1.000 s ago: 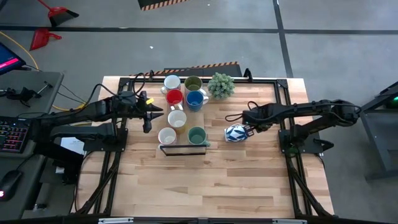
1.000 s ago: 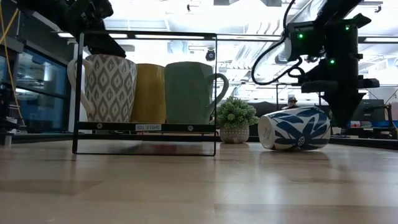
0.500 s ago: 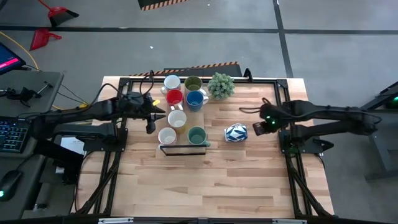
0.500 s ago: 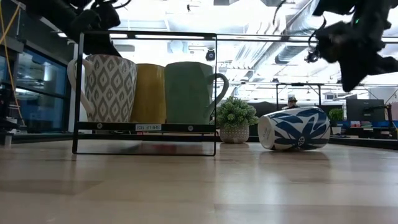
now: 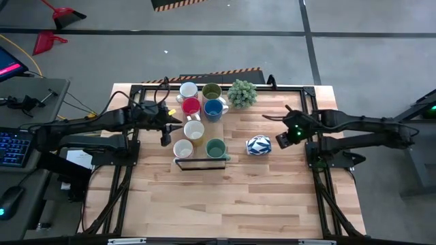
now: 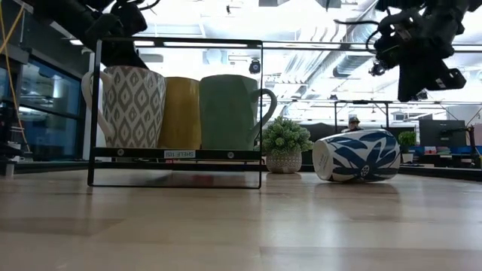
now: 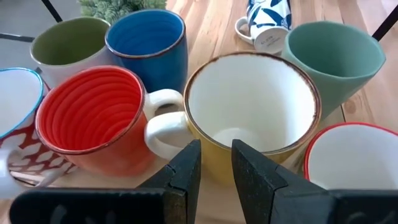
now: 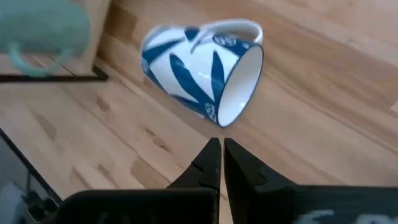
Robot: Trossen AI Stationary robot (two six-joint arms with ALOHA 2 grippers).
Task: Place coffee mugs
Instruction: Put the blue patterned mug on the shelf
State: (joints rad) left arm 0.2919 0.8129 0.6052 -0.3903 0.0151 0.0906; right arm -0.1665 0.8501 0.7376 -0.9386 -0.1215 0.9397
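The white mug with blue leaves (image 5: 258,145) is lying on its side with its opening toward the robot's right gripper, so the robot should take hold of the mug's rim (image 8: 219,121) and tilt the mug upright.
Seven mugs stand upright in a black wire rack (image 5: 200,164): red (image 5: 191,107), blue (image 5: 213,109), olive green (image 5: 211,90), teal (image 5: 215,148), a yellow one with a white inside (image 5: 194,131), and two patterned white ones (image 5: 182,148). A white mug with blue leaves (image 5: 258,144) lies on its side on the table, right of the rack. My left gripper (image 7: 215,167) hovers at the rack's left side, before the yellow mug (image 7: 249,106), fingers a little apart. My right gripper (image 8: 221,155) is shut, raised above and right of the lying mug (image 8: 199,68).
A small potted plant (image 5: 242,93) stands at the far edge, right of the rack. The black frame rails (image 5: 310,102) run along the table's sides. Bare wood (image 5: 231,197) lies between the rack and the near edge.
My right gripper has risen from table height beside the blue-leaf mug and drawn back toward the table's right edge. The mug stays lying on its side where it was.
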